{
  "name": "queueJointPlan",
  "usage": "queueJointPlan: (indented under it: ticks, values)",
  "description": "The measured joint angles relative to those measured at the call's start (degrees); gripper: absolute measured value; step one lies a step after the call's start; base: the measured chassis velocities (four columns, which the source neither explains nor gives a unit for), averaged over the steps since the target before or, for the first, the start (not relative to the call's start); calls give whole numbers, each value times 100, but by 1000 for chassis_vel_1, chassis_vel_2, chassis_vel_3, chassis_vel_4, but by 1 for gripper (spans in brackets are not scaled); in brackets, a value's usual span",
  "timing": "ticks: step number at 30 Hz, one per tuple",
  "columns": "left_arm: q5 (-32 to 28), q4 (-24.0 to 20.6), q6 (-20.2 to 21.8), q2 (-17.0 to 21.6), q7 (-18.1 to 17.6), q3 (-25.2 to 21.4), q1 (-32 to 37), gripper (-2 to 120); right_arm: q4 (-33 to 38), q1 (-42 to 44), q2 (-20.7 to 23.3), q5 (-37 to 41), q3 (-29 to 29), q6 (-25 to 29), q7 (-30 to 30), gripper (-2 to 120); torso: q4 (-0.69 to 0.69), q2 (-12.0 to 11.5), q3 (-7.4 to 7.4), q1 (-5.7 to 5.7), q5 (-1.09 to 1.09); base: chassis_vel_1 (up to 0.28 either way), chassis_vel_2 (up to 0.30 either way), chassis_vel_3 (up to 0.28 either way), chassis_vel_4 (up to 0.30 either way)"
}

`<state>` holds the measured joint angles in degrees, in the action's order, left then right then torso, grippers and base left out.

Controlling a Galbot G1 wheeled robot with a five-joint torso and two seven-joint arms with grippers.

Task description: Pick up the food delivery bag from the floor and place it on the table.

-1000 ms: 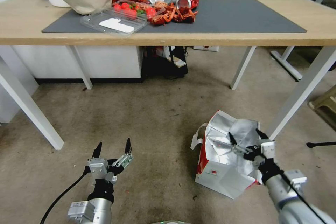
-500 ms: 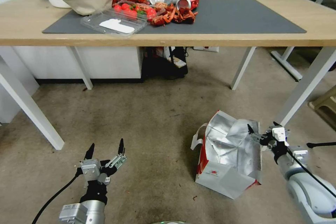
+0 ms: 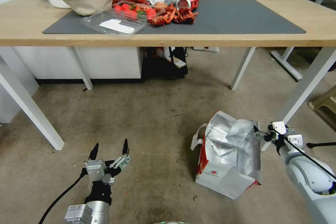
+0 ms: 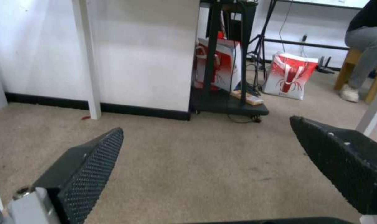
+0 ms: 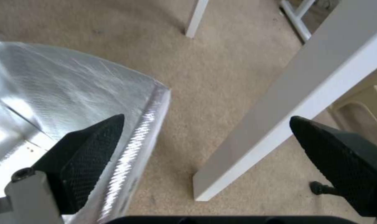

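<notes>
The food delivery bag's opening (image 3: pixel 229 140) stays wide open on its own, so the bag (image 3: pixel 224 180) will lean to the side but keep its boxy shape when the robot lifts it by the corner of its rim.
The food delivery bag (image 3: pixel 227 154) lies tilted on the floor (image 3: pixel 150 119), its mouth gaping to show crumpled silver foil, with a red side panel and a white handle on its left. My right gripper (image 3: pixel 263 131) is open at the bag's far right corner. In the right wrist view the gripper (image 5: pixel 207 118) straddles the foil rim (image 5: pixel 149 124), with one finger (image 5: pixel 88 146) over the lining and the other outside. My left gripper (image 3: pixel 110 144) hangs open low over bare floor, well left of the bag. The light-wood table (image 3: pixel 245 40) stands beyond.
A white table leg (image 3: pixel 304 87) stands right beside my right gripper. A tan stool (image 3: pixel 325 103) sits farther right. Bowls, a clear tray (image 3: pixel 113 22), cups and red food scraps crowd the mat's left. The grey mat's right half (image 3: pixel 245 17) is bare. Other red-and-white bags (image 4: pixel 290 74) stand beyond the table.
My right gripper moved from over the bag's open mouth rightward and away to its far right corner. My left gripper shifted only slightly. The bag stayed put.
</notes>
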<state>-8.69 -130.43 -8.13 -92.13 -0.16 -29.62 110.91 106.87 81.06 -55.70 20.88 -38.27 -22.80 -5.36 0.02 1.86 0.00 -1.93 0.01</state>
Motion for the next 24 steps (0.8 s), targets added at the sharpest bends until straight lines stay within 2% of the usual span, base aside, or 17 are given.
queueJointPlan:
  ticks: [2, 6, 18, 24]
  values:
    - [36, 34, -18, 0, -1, 49, 4, 100, -171, -120, 127, 43, 62, -248, -92, 100, -4, 1, 0, 0, -1, 0, 0, 0, 0]
    - [73, 70, -48, 0, -8, 79, 48, 100, -412, -278, 225, 41, 168, -398, -115, 100, -3, 3, 0, 0, 0, 0, 0, 0, 0]
    - [92, 97, -75, 0, -39, 24, 43, 100, -827, -589, 320, 263, 419, -328, 171, 100, -2, 5, 0, -1, -1, 0, 0, 0, 0]
    - [52, 147, -75, 0, -51, -64, -23, 100, -1041, -917, 249, 278, 740, -344, 224, 99, -2, 6, 0, -1, -1, 0, 0, 0, 0]
